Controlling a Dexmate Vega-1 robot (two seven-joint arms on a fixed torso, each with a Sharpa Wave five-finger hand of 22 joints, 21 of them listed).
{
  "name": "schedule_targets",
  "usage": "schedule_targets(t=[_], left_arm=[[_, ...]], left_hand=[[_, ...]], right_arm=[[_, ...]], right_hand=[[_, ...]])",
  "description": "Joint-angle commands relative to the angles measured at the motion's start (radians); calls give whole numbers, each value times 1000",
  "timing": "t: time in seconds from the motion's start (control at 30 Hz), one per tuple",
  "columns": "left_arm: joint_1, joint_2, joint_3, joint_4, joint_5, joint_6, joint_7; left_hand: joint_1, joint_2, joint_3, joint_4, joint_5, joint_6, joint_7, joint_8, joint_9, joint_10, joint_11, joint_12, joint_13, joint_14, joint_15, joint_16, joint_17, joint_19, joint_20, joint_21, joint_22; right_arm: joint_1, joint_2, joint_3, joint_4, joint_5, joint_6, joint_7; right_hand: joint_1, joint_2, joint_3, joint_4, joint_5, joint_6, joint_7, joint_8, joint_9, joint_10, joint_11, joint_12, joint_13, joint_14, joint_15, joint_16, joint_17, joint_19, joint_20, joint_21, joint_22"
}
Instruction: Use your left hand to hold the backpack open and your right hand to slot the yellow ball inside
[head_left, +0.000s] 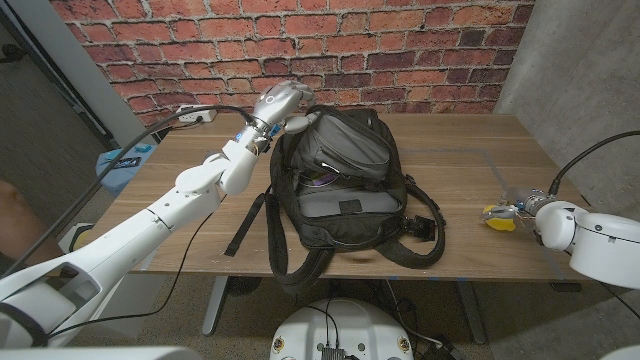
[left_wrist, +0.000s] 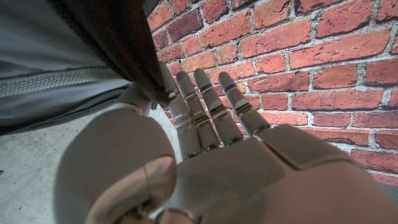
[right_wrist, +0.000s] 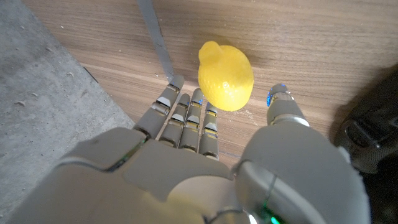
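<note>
The yellow ball's nub (right_wrist: 210, 51) pokes out beyond the robot's fingers, so I expect the yellow ball to tilt nub-first toward the table when the robot lifts it.
A black backpack (head_left: 350, 150) lies in the middle of the wooden table (head_left: 460, 150), its main compartment unzipped and showing grey lining. My left hand (head_left: 279, 104) is at the bag's far top corner; in the left wrist view a black edge of the backpack (left_wrist: 118, 43) runs down between the thumb and the fingers (left_wrist: 205, 106), pinched there. The yellow, lemon-shaped ball (right_wrist: 226, 76) lies on the table near the right edge. My right hand (head_left: 522, 208) stands beside the ball (head_left: 496, 217), open, with the fingers (right_wrist: 186, 115) and thumb to either side of it and holding nothing.
The backpack's straps (head_left: 290, 262) hang over the table's front edge, and one strap (head_left: 247, 225) lies on the wood to the bag's left. A power strip (head_left: 196, 115) sits at the back left under the brick wall. A blue object (head_left: 127, 160) is off the left edge.
</note>
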Motion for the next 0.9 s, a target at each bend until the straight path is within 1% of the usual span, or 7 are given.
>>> schedule_targets(t=[0.03,0.23,0.43,0.5,0.8,0.83,0.9], left_arm=[[1,3,-2,0,-6,-6,-8],[0,3,0,0,-3,-10,-10],[3,4,0,-7,-2,-8,-16],[3,3,0,-8,0,-8,-15],[5,1,0,-11,1,-6,-17],[5,1,0,-11,1,-6,-16],[6,0,0,-11,1,-6,-14]], left_hand=[[10,-1,0,1,7,-7,2,6,3,16,-17,-1,2,9,-2,-5,4,-5,-2,9,2],[10,-1,-1,1,8,-7,2,8,2,15,-18,-2,3,9,-3,-7,6,-6,-2,10,2],[11,0,0,0,8,-8,1,8,1,15,-19,-2,4,10,-3,-8,6,-7,-3,11,2],[10,0,-1,1,9,-8,1,9,2,15,-18,-2,4,10,-3,-9,7,-7,-2,12,2],[9,1,-2,2,9,-8,1,9,-1,12,-20,-4,5,10,-2,-9,10,-8,-2,14,1],[11,1,-2,1,9,-10,1,9,0,14,-19,-3,5,10,-3,-9,10,-8,-2,14,1],[10,2,-1,1,10,-9,3,10,-1,15,-21,-3,5,10,-2,-11,10,-8,-3,15,1]], right_arm=[[54,-53,-69,-9,85,-10,-57],[41,-85,-61,-11,145,-3,-99],[43,-117,-70,-8,197,11,-137],[42,-126,-71,-7,215,15,-150],[26,-126,-56,-2,220,23,-159],[26,-126,-58,-1,219,25,-160],[28,-126,-63,0,219,28,-164]], right_hand=[[9,1,0,3,6,8,0,3,5,5,3,10,5,9,-1,6,3,5,-1,6,3],[13,1,-1,6,6,5,1,-1,5,-1,4,12,10,8,-1,5,5,5,-2,5,3],[15,1,-3,8,6,2,2,-4,6,-6,-1,13,14,7,-1,4,6,5,-2,4,3],[16,2,-3,9,6,2,3,-4,6,-7,2,13,15,6,-1,4,7,5,-2,4,3],[18,3,-7,13,7,-8,3,-11,7,-22,9,14,24,0,3,1,10,2,-1,2,4],[20,4,-8,14,7,-2,2,-10,7,-12,0,21,27,4,2,3,11,2,-1,2,4],[20,4,-9,15,7,4,0,-8,8,-11,-1,23,29,9,-2,4,12,6,-2,3,4]])
